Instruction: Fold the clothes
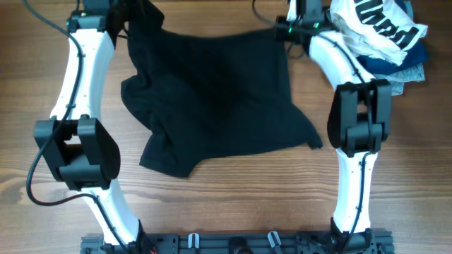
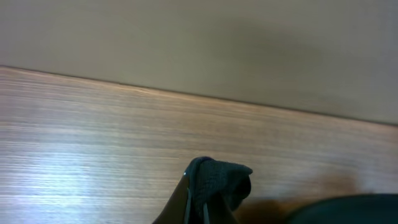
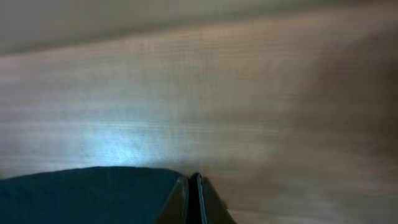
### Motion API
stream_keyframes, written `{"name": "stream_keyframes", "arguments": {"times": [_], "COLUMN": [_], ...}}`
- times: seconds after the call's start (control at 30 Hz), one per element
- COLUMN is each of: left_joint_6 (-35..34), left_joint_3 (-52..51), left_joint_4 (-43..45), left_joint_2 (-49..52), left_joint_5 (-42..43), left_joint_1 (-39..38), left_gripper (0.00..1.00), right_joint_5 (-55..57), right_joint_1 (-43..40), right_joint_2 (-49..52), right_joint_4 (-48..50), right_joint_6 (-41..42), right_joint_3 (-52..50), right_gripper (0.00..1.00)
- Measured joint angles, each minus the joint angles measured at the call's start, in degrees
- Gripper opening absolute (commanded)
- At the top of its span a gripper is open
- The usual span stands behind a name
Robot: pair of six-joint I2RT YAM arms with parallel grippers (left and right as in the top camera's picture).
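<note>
The T-shirt's far edge (image 1: 220, 37) sags loosely from corner to corner. Next, I bring both corners back nearer and move my right gripper to the right, toward the white garment.
The clothes (image 1: 212, 99), a black T-shirt, lie crumpled across the middle of the wooden table (image 1: 395, 176). My left gripper (image 1: 134, 15) is at the shirt's far left corner. In the left wrist view the left gripper (image 2: 198, 186) is shut, with a bunch of the black fabric (image 2: 221, 177) sticking up out of its tips. My right gripper (image 1: 282, 29) is at the shirt's far right corner. In the right wrist view the right gripper (image 3: 193, 179) is shut low over the wood, and the shirt's edge (image 3: 87, 196) runs into it from the left.
A white garment with black lettering (image 1: 378, 25) lies at the far right corner on top of blue and grey folded garments (image 1: 406, 67), close behind my right arm. A dark rail (image 1: 233, 243) runs along the table's front edge.
</note>
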Motion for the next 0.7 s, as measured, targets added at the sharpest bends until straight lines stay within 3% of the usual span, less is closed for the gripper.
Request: {"name": "stream_keyframes", "arguments": {"times": [0.2,0.47,0.7], "left_joint_6": [0.00,-0.17,-0.24], "left_joint_3": [0.00,0.00,0.00], "left_joint_4": [1.84,2.40,-3.08], "left_joint_2": [0.00,0.00,-0.04], "left_joint_5": [0.00,1.18,2.84], "left_joint_1": [2.32,3.96,3.91], "left_gripper": [0.04,0.04,0.04], "right_joint_5": [0.57,-0.09,-1.01], "right_joint_1": [-3.37,-7.93,-8.52], "right_joint_2": [-0.07,-1.14,-7.08], "right_joint_4": [-10.14,-17.09,-23.98], "right_joint_6": [-4.63,-9.11,-12.17], "right_joint_3": [9.84,10.32,10.36], "right_gripper": [0.04,0.04,0.04]}}
